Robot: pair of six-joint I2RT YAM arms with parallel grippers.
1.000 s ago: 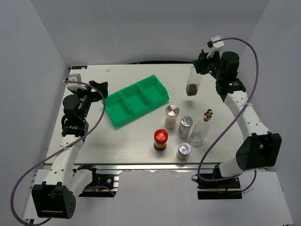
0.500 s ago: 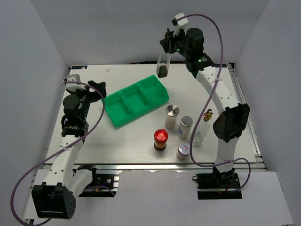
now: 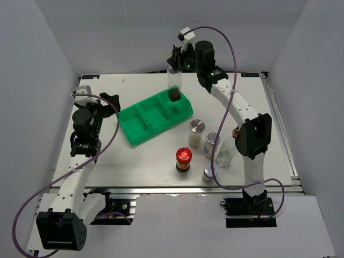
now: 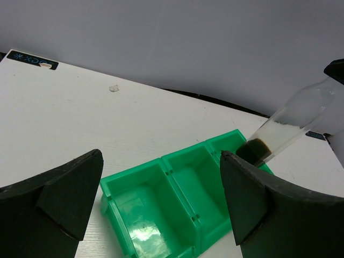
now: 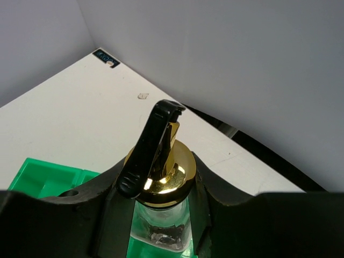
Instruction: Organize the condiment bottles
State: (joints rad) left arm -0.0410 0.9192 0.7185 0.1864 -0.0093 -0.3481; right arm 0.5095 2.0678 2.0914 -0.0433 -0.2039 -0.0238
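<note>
My right gripper should keep going down until the cruet's dark base [image 3: 174,94], now hanging over the green tray's empty end section [image 3: 179,106], rests inside it, and then let go.
My right gripper [image 3: 176,63] is shut on a tall clear glass cruet [image 3: 175,86] with dark liquid at its bottom and a gold pourer top [image 5: 161,173]. It hangs over the right compartment of the green tray [image 3: 141,127]. The cruet also shows in the left wrist view [image 4: 290,126]. On the table in front stand a second cruet [image 3: 228,151], three silver-lidded shaker jars [image 3: 196,133] [image 3: 212,144] [image 3: 209,173] and a red-lidded jar [image 3: 184,159]. My left gripper [image 3: 110,102] is open and empty, left of the tray.
The green tray [image 4: 177,207] has three compartments, all without bottles inside. Grey walls close in the table at the back and sides. The right arm reaches across the table above the standing jars.
My right gripper has carried the cruet leftward from the back right of the table to above the tray's right compartment, and lowered it. The left arm has not moved.
</note>
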